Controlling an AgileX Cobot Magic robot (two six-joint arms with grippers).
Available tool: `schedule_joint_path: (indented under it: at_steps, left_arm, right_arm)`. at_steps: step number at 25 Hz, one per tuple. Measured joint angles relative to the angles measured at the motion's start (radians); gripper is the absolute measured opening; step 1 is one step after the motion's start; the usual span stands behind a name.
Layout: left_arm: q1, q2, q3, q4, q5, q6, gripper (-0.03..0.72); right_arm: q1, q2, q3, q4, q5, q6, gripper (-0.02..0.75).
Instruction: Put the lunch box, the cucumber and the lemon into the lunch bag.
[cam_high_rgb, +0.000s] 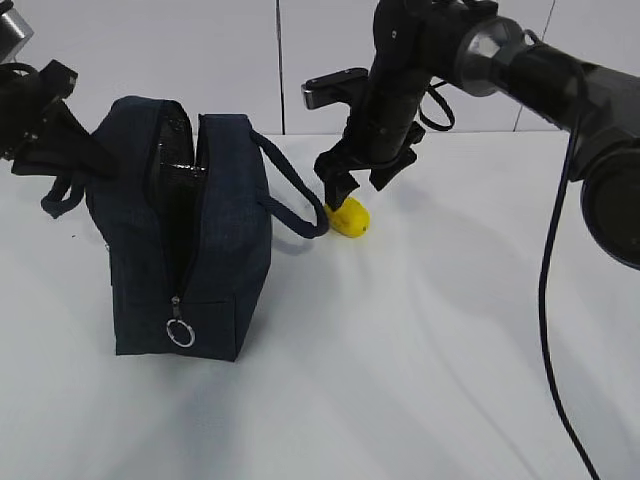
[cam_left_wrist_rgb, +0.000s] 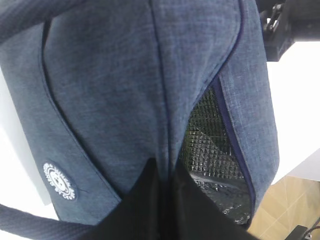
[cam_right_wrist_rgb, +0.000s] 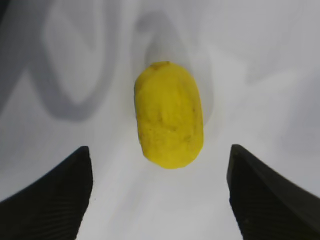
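Observation:
Only the lemon (cam_high_rgb: 349, 217) is still outside the upright navy lunch bag (cam_high_rgb: 228, 235). The cucumber should be visible inside the bag when I lower the lemon in.
The navy lunch bag (cam_high_rgb: 200, 250) stands upright at the left, with its top zipper open and the ring pull (cam_high_rgb: 180, 332) hanging at the front. My left gripper (cam_high_rgb: 85, 152) is shut on the fabric of the bag's left upper edge. In the left wrist view the black fingers (cam_left_wrist_rgb: 145, 205) pinch a fold of the bag (cam_left_wrist_rgb: 115, 75) beside the black mesh lining (cam_left_wrist_rgb: 210, 145). The lemon (cam_high_rgb: 349, 217) lies on the table right of the bag. My right gripper (cam_high_rgb: 352, 185) hovers just above it, open and empty. In the right wrist view the lemon (cam_right_wrist_rgb: 169, 114) lies ahead between the spread fingers (cam_right_wrist_rgb: 50, 195). The lunch box and the cucumber are out of view.
A white table (cam_high_rgb: 420, 360) spreads to the right and front of the bag. One bag handle (cam_high_rgb: 290, 195) loops toward the lemon and the other (cam_high_rgb: 60, 195) hangs at the far left. A white round logo (cam_left_wrist_rgb: 59, 180) marks the bag's side. A white wall stands behind.

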Motion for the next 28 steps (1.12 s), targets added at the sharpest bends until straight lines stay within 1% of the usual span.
schedule_joint_path:
  at_steps: [7, 20, 28]
  left_arm:
    - [0.000, 0.000, 0.000, 0.000, -0.002, 0.000, -0.003]
    - [0.000, 0.000, 0.000, 0.000, -0.003, 0.002, -0.004]
    - [0.000, 0.000, 0.000, 0.000, -0.003, 0.002, -0.003]
  right_arm:
    - [0.000, 0.050, 0.000, 0.000, -0.001, -0.011, 0.629]
    - [0.000, 0.055, 0.000, 0.008, -0.111, -0.032, 0.615]
    - [0.000, 0.060, 0.000, 0.010, -0.129, -0.033, 0.603]
